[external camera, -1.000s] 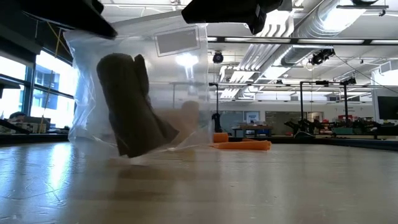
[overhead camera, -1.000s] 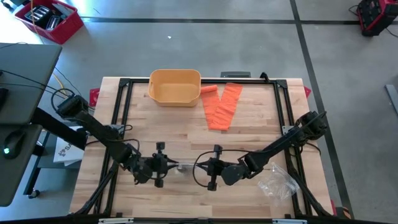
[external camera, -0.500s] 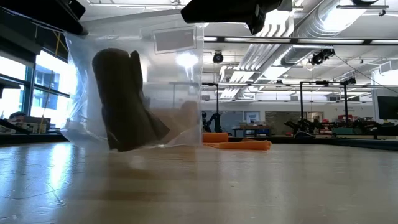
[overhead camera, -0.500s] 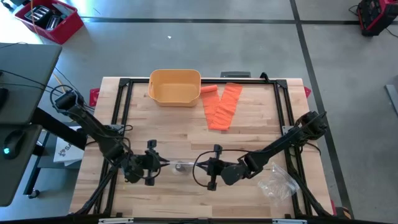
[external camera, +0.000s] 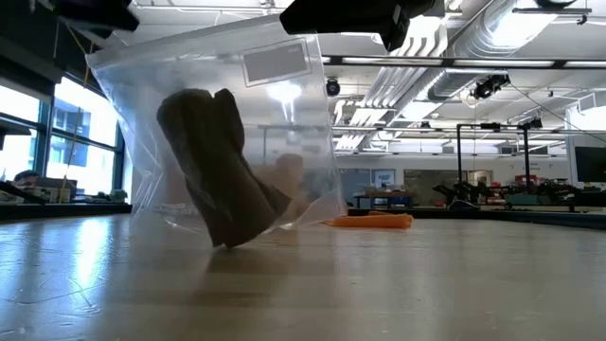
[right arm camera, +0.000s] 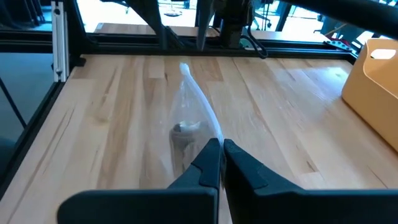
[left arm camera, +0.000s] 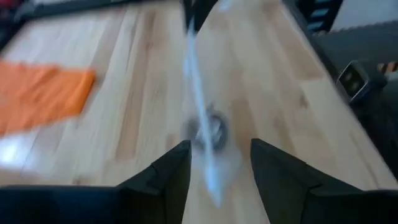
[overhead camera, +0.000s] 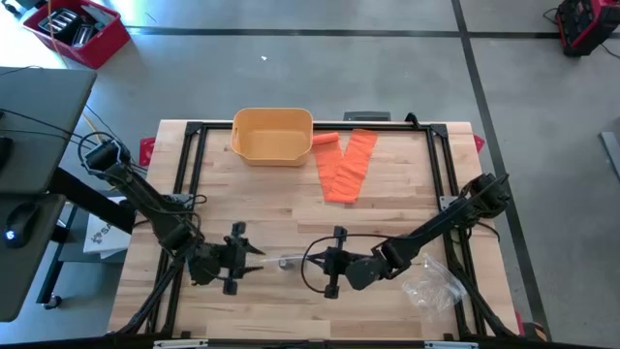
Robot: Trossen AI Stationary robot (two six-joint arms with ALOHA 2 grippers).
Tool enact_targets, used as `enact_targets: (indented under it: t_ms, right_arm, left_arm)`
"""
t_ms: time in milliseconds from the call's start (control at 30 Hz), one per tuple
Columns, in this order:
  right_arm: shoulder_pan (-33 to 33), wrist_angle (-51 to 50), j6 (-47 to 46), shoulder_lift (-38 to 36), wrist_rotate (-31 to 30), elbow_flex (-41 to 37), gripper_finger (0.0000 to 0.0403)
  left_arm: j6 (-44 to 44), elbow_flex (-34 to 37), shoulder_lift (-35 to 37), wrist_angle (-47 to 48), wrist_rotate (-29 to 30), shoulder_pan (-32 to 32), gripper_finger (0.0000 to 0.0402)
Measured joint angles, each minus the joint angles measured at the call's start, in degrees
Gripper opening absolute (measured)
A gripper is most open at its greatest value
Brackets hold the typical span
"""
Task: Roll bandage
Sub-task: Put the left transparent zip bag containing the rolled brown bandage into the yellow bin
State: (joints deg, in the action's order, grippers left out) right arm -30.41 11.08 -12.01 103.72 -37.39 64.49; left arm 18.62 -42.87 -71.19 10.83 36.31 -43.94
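Note:
The dark roll [overhead camera: 286, 264] is low down in the clear plastic bag, under its pinched edge [overhead camera: 304, 258]. The roll will stay in the bag when I carry the bag.
A clear plastic bag [overhead camera: 284, 260] with a dark roll [external camera: 218, 170] inside stands between my two grippers near the table's front. My right gripper [overhead camera: 312, 260] is shut on the bag's right end. My left gripper [overhead camera: 247, 258] is open at the bag's left end. In the left wrist view the bag's edge [left arm camera: 208, 174] runs between its spread fingers [left arm camera: 217, 168], and I cannot tell whether they touch it. An orange bandage [overhead camera: 347, 167] lies unrolled and flat on the far part of the table. My right gripper pinches the bag's upper edge [right arm camera: 208, 134] between its two shut fingers [right arm camera: 222, 152]. The fingers come level from the table's right side. The bag hangs upright and tilted below the hold, and its lower end with the dark roll [external camera: 227, 239] is down at the tabletop.
A yellow bin [overhead camera: 273, 113] stands at the far edge, left of the orange bandage. Crumpled clear plastic [overhead camera: 433, 281] lies at the front right, beside my right arm. A black frame [overhead camera: 194, 131] runs around the table's edges.
My left gripper has moved toward the table's left edge, away from my right gripper. The bag first went left with it. Its lower part with the dark roll then swung back right and now hangs more tilted.

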Motion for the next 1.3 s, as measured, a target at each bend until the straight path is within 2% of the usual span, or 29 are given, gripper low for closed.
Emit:
enact_targets:
  t_ms: [167,367,500,700,833,933,1067,1167,1300]
  right_arm:
    - [0.01,0.67,-0.14,0.0,0.06,0.01,0.0]
    - [0.02,0.65,-0.57,0.0,0.09,0.02,0.0]
    - [0.01,0.65,-0.68,0.0,0.09,0.02,0.0]
    - [0.02,0.59,-0.82,0.0,0.09,0.02,0.0]
    - [0.05,0.61,-1.43,0.0,0.05,0.02,0.0]
    - [0.74,-0.18,-4.9,-0.07,0.88,0.04,0.001]
    - [1.63,-8.57,-9.17,-2.73,2.39,0.04,0.0055]
    - [2.03,-16.61,-12.88,-6.54,2.31,0.07,0.0096]
    - [1.87,-26.57,-18.45,-9.6,2.01,0.07,0.0128]
  left_arm:
    - [-6.36,-0.02,-5.63,-9.1,2.54,0.69,0.0163]
    - [-3.86,-0.02,-11.83,-12.09,2.82,2.25,0.0155]
    - [-2.43,-0.02,-12.81,-12.2,2.87,2.36,0.0109]
    - [-3.65,-0.02,-11.64,-11.91,3.66,2.29,0.0013]
    - [-1.58,-0.04,-10.85,-11.48,5.27,2.29,0.0008]
    - [8.34,-2.82,-9.62,-2.5,6.48,3.63,0.0003]
    - [21.29,-11.4,-9.01,20.66,6.42,6.25,0.0002]
    - [24.29,-18.72,-9.01,34.04,6.49,8.79,0.0001]
    - [21.74,-27.05,-9.01,44.6,7.91,15.2,0.0001]
